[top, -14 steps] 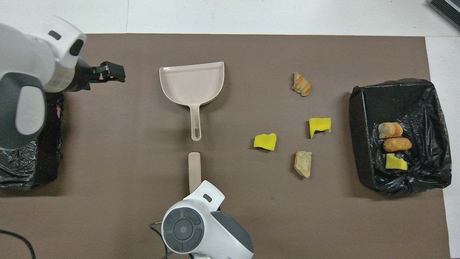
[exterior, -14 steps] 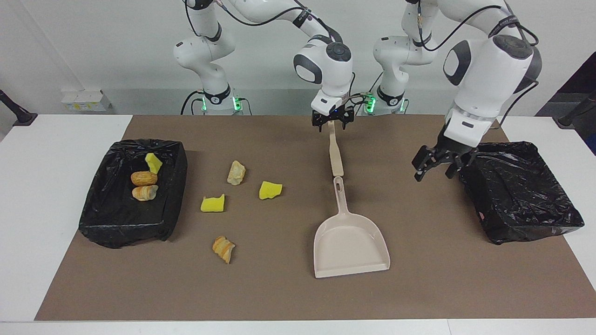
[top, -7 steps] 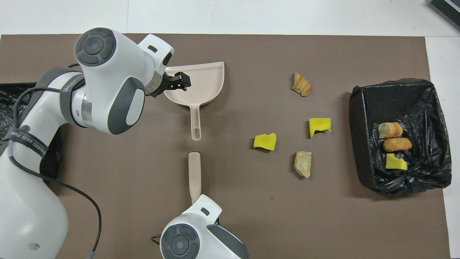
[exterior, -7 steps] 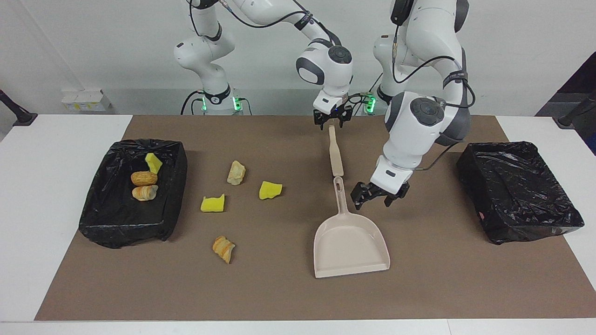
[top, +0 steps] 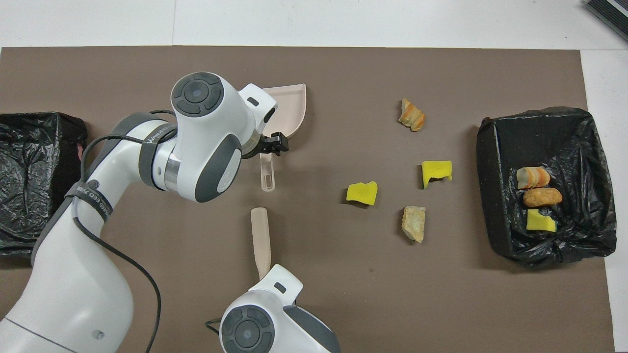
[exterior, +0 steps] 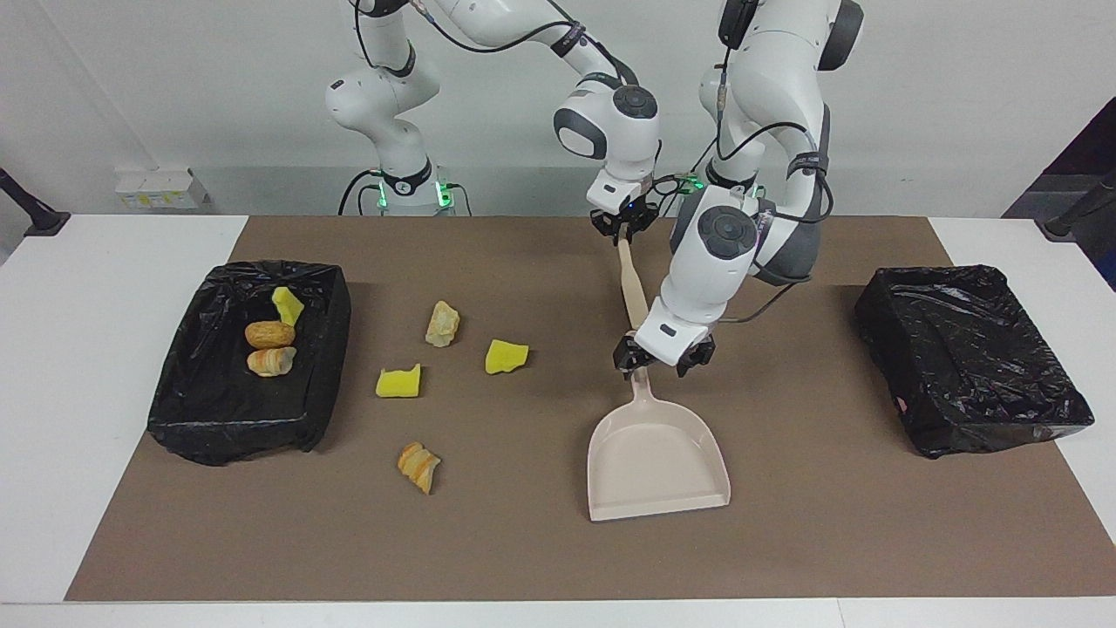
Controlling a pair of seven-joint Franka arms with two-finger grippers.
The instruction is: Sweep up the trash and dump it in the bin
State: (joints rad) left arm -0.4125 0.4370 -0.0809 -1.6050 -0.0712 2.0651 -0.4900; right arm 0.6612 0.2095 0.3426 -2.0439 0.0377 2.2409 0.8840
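Next, I take the dustpan's handle with my left gripper and turn the dustpan's opening toward the loose trash before sweeping, because the opening faces away from the trash.
Four pieces of trash lie loose on the brown mat: a tan lump, two yellow chunks and a striped bread piece. Three more sit in the black-lined bin at the right arm's end. My right gripper is shut on the end of a beige sweeper stick that slants down to the mat. My left gripper hangs open just over the handle of the beige dustpan, a finger on each side. In the overhead view the dustpan is partly hidden by the left arm.
A second black-lined bin stands at the left arm's end of the table. White table borders the mat on both ends. The loose trash lies between the dustpan and the bin with trash in it.
My left arm swung from the bin at its end over to the dustpan handle. My right gripper closed on the sweeper stick, and the stick's free end shifted slightly.
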